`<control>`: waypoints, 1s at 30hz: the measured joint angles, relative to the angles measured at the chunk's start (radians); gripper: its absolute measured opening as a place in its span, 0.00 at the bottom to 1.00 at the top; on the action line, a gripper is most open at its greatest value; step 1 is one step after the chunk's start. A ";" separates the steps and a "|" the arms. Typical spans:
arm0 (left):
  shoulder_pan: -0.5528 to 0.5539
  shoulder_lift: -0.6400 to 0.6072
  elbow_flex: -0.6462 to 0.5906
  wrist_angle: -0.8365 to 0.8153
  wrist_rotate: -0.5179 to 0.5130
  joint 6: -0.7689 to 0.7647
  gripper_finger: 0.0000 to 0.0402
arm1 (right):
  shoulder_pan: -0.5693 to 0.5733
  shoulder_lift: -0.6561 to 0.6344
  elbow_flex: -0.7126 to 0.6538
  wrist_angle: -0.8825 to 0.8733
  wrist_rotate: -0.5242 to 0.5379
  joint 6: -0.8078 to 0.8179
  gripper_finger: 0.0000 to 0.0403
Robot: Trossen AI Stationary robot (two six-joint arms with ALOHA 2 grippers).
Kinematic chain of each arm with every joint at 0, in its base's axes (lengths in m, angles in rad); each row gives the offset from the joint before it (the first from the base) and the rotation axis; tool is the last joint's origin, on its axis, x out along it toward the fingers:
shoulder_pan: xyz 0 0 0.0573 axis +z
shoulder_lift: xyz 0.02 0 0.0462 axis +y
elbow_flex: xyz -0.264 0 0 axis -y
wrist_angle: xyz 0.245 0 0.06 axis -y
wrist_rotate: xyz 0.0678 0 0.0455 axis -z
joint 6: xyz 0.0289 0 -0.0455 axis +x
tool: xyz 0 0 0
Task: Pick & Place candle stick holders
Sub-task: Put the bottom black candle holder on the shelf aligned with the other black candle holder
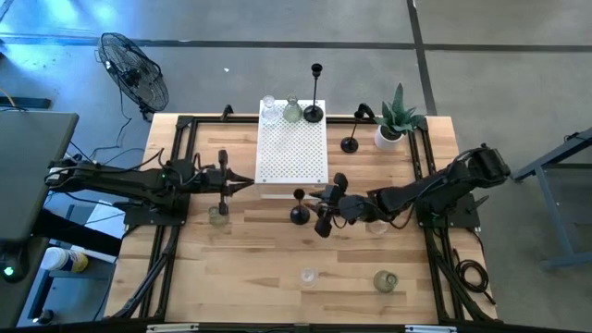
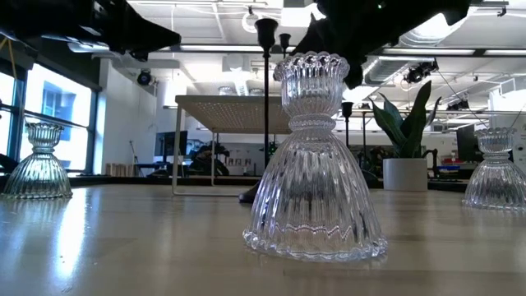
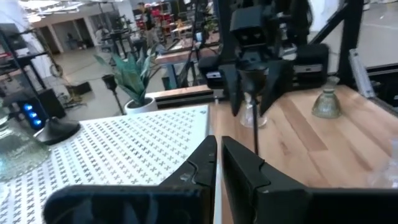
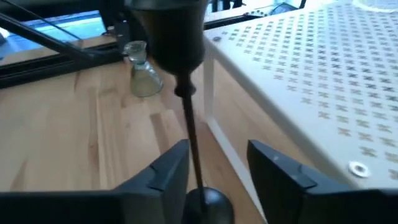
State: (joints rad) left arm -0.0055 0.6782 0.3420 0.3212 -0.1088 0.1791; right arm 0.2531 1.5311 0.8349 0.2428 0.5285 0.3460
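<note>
The black holder's thin stem is at a slant between the tipped-down fingers of my right gripper. I should make the gripper level and grip the stem below the cup before I lift.
A tall black candle stick holder stands on its round base on the table, just in front of the white perforated box. My right gripper is open. Its fingers stand on either side of the holder's thin stem, well above the base. The stem is close to one finger, with a wide gap to the other. My left gripper is shut and empty at the box's left side; it also shows in the left wrist view. A clear glass holder, a greenish one and a tall black one stand on the box's far edge.
Another black holder stands by the green plant in a white pot. Glass holders stand near the left arm, under the right arm and near the front edge, one clear and one greenish. Black frame rails run along both sides.
</note>
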 joint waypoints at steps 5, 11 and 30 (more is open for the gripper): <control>0.000 0.006 0.000 0.015 -0.018 0.000 0.05 | -0.005 0.046 0.001 0.096 -0.014 -0.036 0.50; 0.000 0.007 0.000 0.013 -0.017 0.000 0.05 | -0.021 0.077 0.000 0.214 -0.078 -0.092 0.53; 0.000 0.007 0.000 0.006 -0.032 -0.002 0.05 | -0.079 0.077 0.001 0.247 -0.210 -0.119 0.20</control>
State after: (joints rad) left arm -0.0055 0.6853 0.3420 0.3268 -0.1404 0.1776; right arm 0.1738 1.6085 0.8360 0.4901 0.3184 0.2271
